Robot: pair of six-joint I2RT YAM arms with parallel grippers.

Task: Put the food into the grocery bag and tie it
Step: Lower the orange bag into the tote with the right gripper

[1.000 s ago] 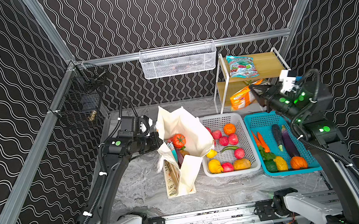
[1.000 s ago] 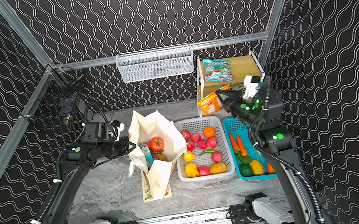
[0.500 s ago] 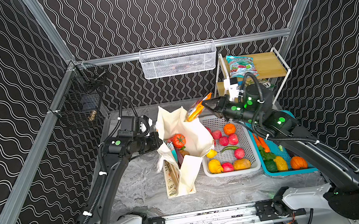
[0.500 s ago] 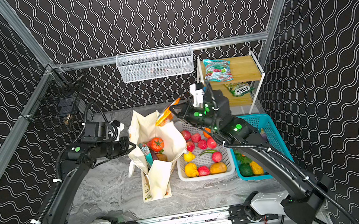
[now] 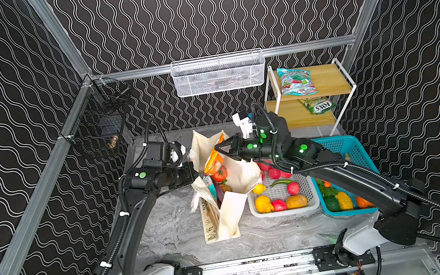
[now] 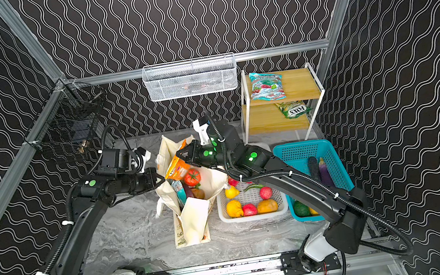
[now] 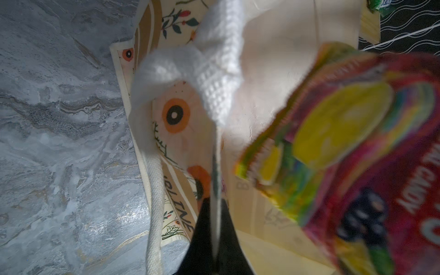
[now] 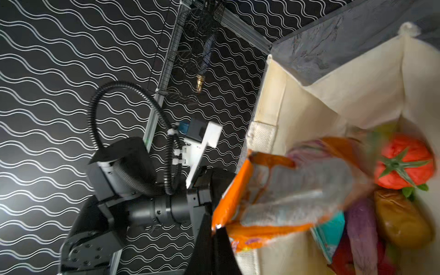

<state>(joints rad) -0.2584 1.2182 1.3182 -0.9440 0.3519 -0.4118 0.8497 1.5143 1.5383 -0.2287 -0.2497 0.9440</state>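
The orange candy packet [image 6: 177,169] is hanging by its corner inside the bag's opening, so the robot's right gripper should go on lowering it until it touches the food [image 6: 188,186] below.
The cream grocery bag [image 5: 226,215] [image 6: 193,223] stands open in the middle of the table. My left gripper [image 5: 195,172] [image 7: 215,202] is shut on the bag's left rim, beside its white strap handle [image 7: 214,66]. My right gripper [image 5: 219,148] [image 8: 217,228] is shut on the corner of an orange candy packet [image 5: 213,160] [image 8: 285,190], which hangs tilted in the bag's mouth. Below the packet, inside the bag, lie a red tomato [image 6: 192,177] [image 8: 402,166], a teal packet, a purple piece and a brown one.
Right of the bag stand a white basket [image 5: 284,212] of toy fruit and a teal basket [image 5: 336,145] of vegetables. A wooden shelf rack behind them holds a teal packet [image 5: 295,81] and a green packet [image 5: 318,104]. Wire baskets [image 5: 219,74] hang on the walls.
My right arm has swung from the shelf rack across to the bag, carrying the orange packet, and lowered it into the bag's mouth. The left arm has stayed on the rim.
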